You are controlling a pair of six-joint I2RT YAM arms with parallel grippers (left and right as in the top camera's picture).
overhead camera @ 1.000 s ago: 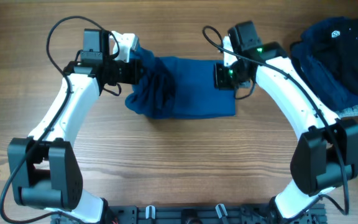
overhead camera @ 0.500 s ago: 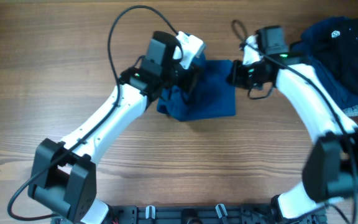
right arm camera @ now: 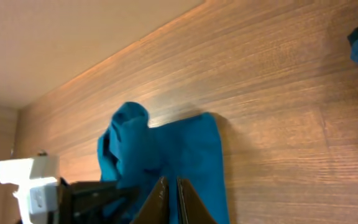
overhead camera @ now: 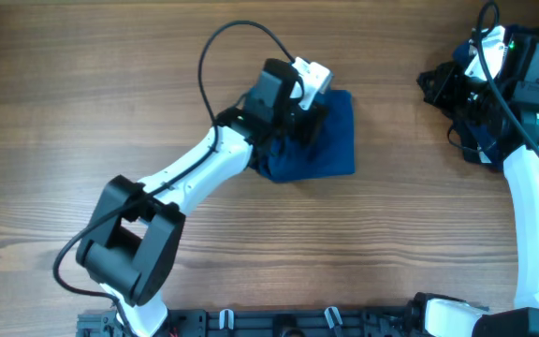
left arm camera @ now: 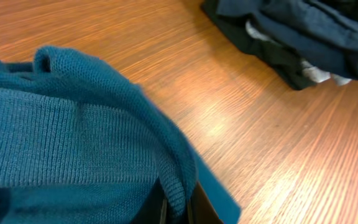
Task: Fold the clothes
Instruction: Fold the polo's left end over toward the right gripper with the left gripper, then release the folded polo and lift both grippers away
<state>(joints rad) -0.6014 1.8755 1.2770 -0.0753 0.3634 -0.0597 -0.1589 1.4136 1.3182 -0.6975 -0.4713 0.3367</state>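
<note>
My left arm reaches across the bunched blue polo shirt (overhead camera: pixel 294 159). My left gripper should therefore move back, and my right gripper should grab the ribbed fold (left arm camera: pixel 170 146).
The blue polo shirt (overhead camera: pixel 330 140) lies bunched and folded over itself at the table's middle. My left gripper (overhead camera: pixel 309 114) is over its upper left part, shut on a ribbed fold of the shirt (left arm camera: pixel 104 143), which is pinched between the fingertips (left arm camera: pixel 176 208). My right gripper (overhead camera: pixel 435 86) is far to the right, away from the shirt, shut and empty (right arm camera: pixel 170 198). From there it looks back at the shirt (right arm camera: pixel 185 155) and the left gripper (right arm camera: pixel 73 190). The dark navy and black garments (overhead camera: pixel 471 145) lie at the far right, mostly hidden under the right arm.
The dark pile also shows in the left wrist view (left arm camera: pixel 291 34), with a bit of white in it. Bare wooden table (overhead camera: pixel 157 75) surrounds the shirt. The left arm (overhead camera: pixel 185 183) stretches diagonally across the middle.
My left gripper has carried the shirt's left side to the right, over the rest. My right gripper has let go of the shirt and drawn back to the far right.
</note>
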